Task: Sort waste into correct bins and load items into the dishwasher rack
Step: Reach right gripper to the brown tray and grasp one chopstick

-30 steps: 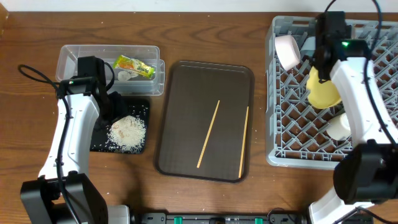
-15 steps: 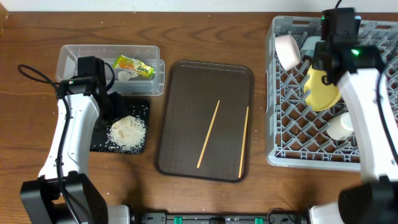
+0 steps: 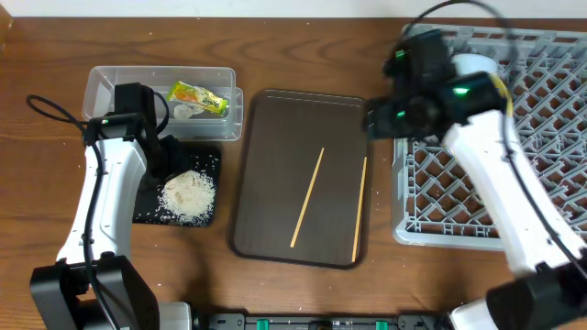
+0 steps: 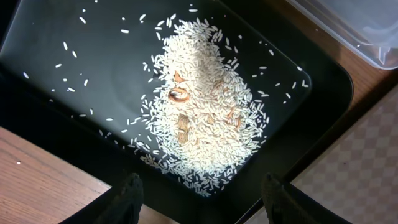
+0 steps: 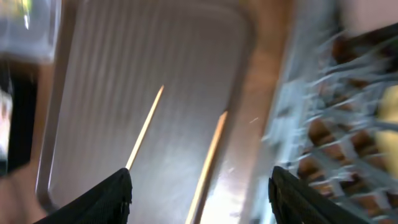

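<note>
My right gripper continues to go down until it closes on the chopstick nearer the grey rack [image 3: 359,210]. That chopstick lies apart from the other [image 3: 307,197], lengthwise between the open fingers.
Two thin wooden chopsticks [image 3: 307,197] [image 3: 359,209] lie on the dark brown serving tray [image 3: 275,165]. My right gripper [image 3: 376,119] hangs open over that tray's right edge, beside the grey dishwasher rack [image 3: 440,202]. The blurred right wrist view shows both chopsticks [image 5: 146,126] [image 5: 208,162] below the open right gripper [image 5: 202,183]. My right arm covers much of the rack's inside. My left gripper [image 4: 202,190] stands open above the rice [image 4: 205,118] in the black tray [image 4: 62,81]. The yellow-green wrapper [image 3: 197,98] and a white scrap [image 3: 186,112] lie in the clear tub [image 3: 101,87].
The black tray [image 3: 206,156] sits right below the clear tub at the left, with the rice [image 3: 188,192] heaped in it. Bare wooden table [image 3: 303,293] runs along the front. A black cable [image 3: 46,110] loops left of my left arm.
My right gripper has opened and swung left, from the yellow plate in the rack to above the brown tray's right edge. The left arm has not moved.
</note>
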Robot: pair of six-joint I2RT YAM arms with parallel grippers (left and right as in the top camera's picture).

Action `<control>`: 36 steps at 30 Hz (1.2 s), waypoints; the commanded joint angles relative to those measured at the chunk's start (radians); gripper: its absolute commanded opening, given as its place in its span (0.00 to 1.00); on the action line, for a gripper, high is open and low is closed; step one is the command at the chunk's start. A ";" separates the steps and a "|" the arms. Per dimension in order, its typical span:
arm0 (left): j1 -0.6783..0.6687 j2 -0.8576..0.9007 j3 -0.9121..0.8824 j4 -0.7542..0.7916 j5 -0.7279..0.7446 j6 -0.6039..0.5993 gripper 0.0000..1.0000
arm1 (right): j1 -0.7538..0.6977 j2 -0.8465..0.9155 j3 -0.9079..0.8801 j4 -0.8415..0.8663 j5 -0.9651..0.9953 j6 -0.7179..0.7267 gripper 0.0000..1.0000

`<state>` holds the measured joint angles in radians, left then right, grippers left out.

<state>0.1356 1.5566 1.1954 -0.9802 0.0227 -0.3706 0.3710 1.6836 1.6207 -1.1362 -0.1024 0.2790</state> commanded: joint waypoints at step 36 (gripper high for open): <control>0.003 -0.012 0.003 -0.003 -0.008 -0.009 0.64 | 0.365 0.299 -0.091 -0.003 0.166 0.497 0.77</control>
<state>0.1356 1.5566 1.1954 -0.9798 0.0227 -0.3702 0.7311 1.9759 1.5684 -1.1431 0.0422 0.7181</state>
